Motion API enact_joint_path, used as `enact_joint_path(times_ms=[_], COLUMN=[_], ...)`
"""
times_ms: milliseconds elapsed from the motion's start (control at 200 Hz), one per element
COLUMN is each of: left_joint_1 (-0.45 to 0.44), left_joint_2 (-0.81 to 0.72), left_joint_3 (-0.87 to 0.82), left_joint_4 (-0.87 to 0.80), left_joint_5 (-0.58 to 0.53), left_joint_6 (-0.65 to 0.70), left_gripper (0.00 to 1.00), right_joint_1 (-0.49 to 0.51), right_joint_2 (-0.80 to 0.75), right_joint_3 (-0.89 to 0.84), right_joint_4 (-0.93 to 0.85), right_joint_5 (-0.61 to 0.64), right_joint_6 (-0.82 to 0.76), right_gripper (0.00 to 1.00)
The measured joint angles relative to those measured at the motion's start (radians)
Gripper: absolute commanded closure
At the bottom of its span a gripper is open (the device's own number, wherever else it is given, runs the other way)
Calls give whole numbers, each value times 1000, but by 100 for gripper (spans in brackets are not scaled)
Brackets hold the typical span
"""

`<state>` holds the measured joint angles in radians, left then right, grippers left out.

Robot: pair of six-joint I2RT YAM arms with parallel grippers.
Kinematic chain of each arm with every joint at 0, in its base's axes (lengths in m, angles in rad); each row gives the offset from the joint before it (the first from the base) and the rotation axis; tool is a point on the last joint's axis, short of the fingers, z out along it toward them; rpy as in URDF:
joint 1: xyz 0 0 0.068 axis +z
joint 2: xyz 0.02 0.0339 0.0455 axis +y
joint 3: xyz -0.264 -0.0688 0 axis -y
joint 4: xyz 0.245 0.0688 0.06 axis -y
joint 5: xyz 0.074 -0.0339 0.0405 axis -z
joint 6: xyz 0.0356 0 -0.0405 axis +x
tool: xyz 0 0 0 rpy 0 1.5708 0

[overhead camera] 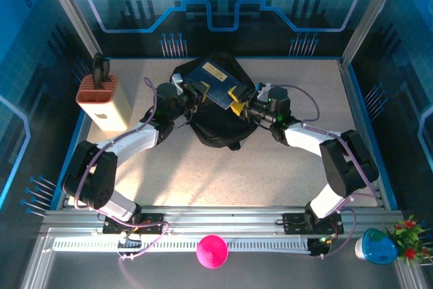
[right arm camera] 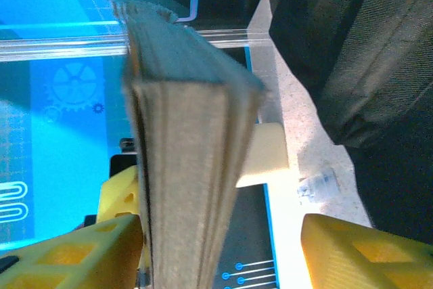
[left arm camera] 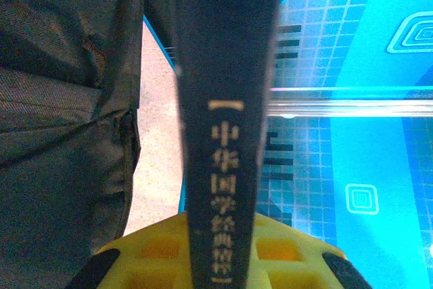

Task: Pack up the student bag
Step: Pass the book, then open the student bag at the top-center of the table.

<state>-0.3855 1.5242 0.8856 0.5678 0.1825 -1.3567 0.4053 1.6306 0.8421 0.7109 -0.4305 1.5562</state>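
I should take the book aside with my right gripper before my left gripper opens the bag, as that hand holds the book's spine over the slack bag.
The student bag, a black fabric backpack, lies at the middle back of the table. A dark blue book hangs just above its top. My left gripper is shut on the book's left end. In the left wrist view the dark spine with pale characters sits clamped in the left gripper, with bag fabric to the left. My right gripper is at the book's right end. The right wrist view has the page edge inside the right gripper. One finger is against it, while the other finger stands apart.
A tan box with an orange-brown top stands at the back left, holding a black item. A pink cup stands at the front rail. At the front right corner are a blue-white object and a small plant. Blue walls enclose the table.
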Motion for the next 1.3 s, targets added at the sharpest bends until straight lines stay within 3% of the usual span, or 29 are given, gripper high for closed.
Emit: enact_joint_path(times_ms=[130, 280, 385, 625, 800, 996, 1301], left_joint_1=[-1, -1, -2, -19, -67, -161, -296], left_joint_2=[4, 14, 14, 14, 29, 148, 368], left_joint_3=[5, 5, 27, 141, 175, 297, 540], left_joint_4=[-2, -14, -76, -308, -435, -550, -745], left_joint_5=[6, 6, 18, 25, 25, 24, 25], left_joint_6=[1, 12, 68, 297, 450, 610, 858], left_gripper=[89, 71, 51, 33, 30, 30, 46], right_joint_1=[4, -1, -14, -121, -221, -315, -450], right_joint_2=[16, 18, 9, -138, -282, -417, -552], right_joint_3=[7, 11, 10, -15, -25, -32, -42], right_joint_4=[39, 61, 19, -179, -344, -558, -809], right_joint_5=[-4, -13, -24, -16, 17, 85, 161], right_joint_6=[19, 5, -24, -184, -322, -470, -644], right_gripper=[66, 92, 97, 100, 100, 100, 100])
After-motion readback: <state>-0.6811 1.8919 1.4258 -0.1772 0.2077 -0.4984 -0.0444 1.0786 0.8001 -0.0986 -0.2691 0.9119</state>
